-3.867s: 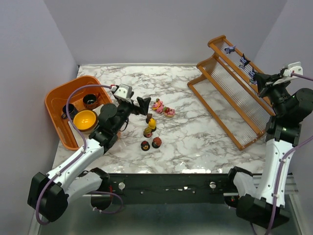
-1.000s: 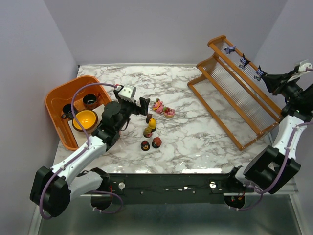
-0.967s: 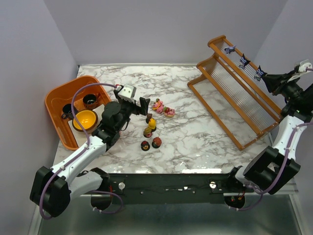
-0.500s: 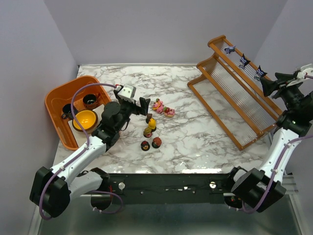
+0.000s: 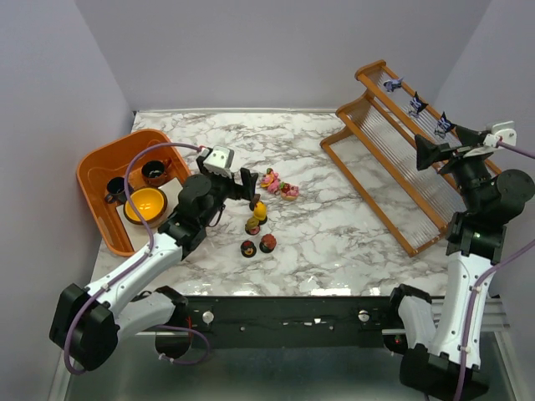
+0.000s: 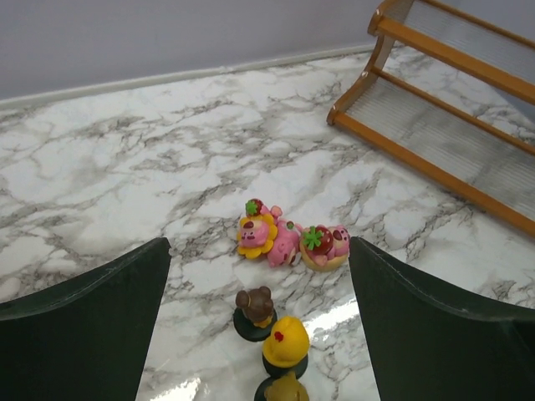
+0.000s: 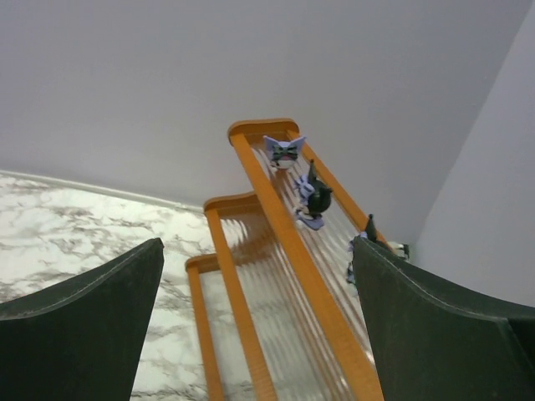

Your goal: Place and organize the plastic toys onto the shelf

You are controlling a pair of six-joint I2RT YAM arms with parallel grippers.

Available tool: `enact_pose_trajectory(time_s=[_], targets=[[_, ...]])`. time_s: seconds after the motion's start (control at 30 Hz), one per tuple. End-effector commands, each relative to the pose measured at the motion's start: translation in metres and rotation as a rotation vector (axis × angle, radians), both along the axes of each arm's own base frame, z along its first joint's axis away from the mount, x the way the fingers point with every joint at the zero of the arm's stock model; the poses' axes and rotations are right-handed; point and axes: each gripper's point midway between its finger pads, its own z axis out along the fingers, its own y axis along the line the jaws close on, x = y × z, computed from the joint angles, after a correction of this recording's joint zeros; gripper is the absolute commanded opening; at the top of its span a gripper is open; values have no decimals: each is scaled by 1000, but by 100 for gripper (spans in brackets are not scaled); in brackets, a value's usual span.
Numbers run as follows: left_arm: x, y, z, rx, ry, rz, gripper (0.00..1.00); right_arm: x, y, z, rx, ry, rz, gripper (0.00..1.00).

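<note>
My right gripper should keep going to the pink toy nearest the shelf and close around it, because there is open marble between the shelf and that toy.
Several plastic toys stand in a cluster mid-table: three pink ones, a brown one, a yellow one and brown-red ones. My left gripper hovers open just left of them. In its wrist view the three pink toys, brown and yellow toys lie between the fingers, untouched. The slanted wooden shelf stands at right. Three purple-black toys sit along its upper tier. My right gripper hangs open and empty by the nearest one.
An orange tub at the left edge holds two dark cups and a yellow bowl. The shelf's lower tier carries nothing in the right wrist view. Grey walls close in behind and at both sides.
The right gripper has opened, letting go of the third purple-black toy on the upper tier. The left arm has barely moved.
</note>
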Motion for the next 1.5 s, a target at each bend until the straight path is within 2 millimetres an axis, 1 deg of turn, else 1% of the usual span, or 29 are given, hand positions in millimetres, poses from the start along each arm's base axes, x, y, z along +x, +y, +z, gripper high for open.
enact_pose_trajectory(time_s=[0.0, 0.03, 0.07, 0.1, 0.13, 0.17, 0.23, 0.27, 0.33, 0.37, 0.5, 0.53, 0.57, 0.63, 0.67, 0.73, 0.83, 0.9, 1.07, 1.1, 1.13, 1.17, 1.2, 1.23, 1.27, 1.3, 1.37, 1.4, 1.47], targets=[[-3, 11, -5, 6, 128, 73, 99, -6, 14, -22, 128, 43, 2, 100], [-4, 13, -7, 4, 153, 86, 99, -5, 19, -29, 150, 70, 17, 100], [-9, 16, -18, 35, 202, 95, 99, -6, 28, -33, 162, 88, 52, 100], [-8, 18, -14, 31, 202, 105, 99, -6, 32, -34, 172, 96, 67, 100], [-11, 21, -19, 36, 235, 117, 99, -4, 37, -49, 201, 160, 79, 100], [-16, 24, -28, 57, 277, 125, 99, -5, 47, -55, 208, 186, 119, 100], [-20, 27, -31, 57, 309, 138, 99, -6, 58, -69, 227, 253, 154, 100], [-24, 30, -37, 64, 345, 148, 99, -7, 63, -73, 232, 273, 171, 100], [-28, 30, -39, 61, 370, 154, 99, -10, 73, -83, 254, 315, 200, 100], [-32, 30, -46, 63, 403, 156, 99, -13, 83, -87, 258, 334, 235, 100], [-41, 23, -57, 80, 459, 123, 99, -24, 109, -107, 279, 421, 301, 100], [-43, 20, -59, 84, 466, 114, 99, -27, 113, -118, 284, 454, 303, 100], [-46, 19, -63, 94, 482, 109, 99, -30, 123, -126, 281, 475, 316, 100], [-49, 18, -67, 97, 495, 107, 99, -37, 133, -138, 279, 507, 328, 100], [-50, 19, -68, 100, 503, 109, 99, -41, 142, -155, 285, 551, 335, 100], [-53, 20, -74, 99, 522, 115, 99, -47, 150, -169, 294, 582, 344, 100], [-58, 22, -82, 111, 543, 119, 99, -58, 164, -197, 303, 661, 346, 100], [-58, 24, -83, 115, 544, 125, 99, -65, 174, -214, 294, 719, 346, 100], [-50, 20, -82, 118, 540, 134, 99, -74, 203, -241, 233, 810, 396, 100], [-48, 18, -81, 107, 544, 139, 99, -75, 207, -244, 217, 823, 407, 100], [-46, 17, -82, 102, 551, 147, 99, -74, 213, -241, 206, 821, 423, 100], [-43, 15, -87, 108, 567, 151, 99, -76, 220, -244, 175, 831, 449, 100], [-41, 12, -85, 99, 569, 149, 99, -75, 226, -249, 155, 850, 460, 100], [-39, 9, -86, 98, 573, 149, 99, -73, 231, -249, 146, 841, 478, 100], [-35, 7, -92, 107, 583, 153, 99, -74, 238, -250, 129, 840, 507, 100], [-32, 4, -89, 96, 582, 155, 99, -72, 242, -257, 119, 858, 514, 100], [-27, -1, -92, 91, 614, 166, 99, -70, 251, -254, 103, 853, 553, 100], [-24, -4, -90, 91, 608, 163, 99, -70, 253, -256, 85, 852, 567, 100], [-18, -5, -95, 98, 596, 172, 99, -63, 256, -264, 46, 829, 577, 99]])
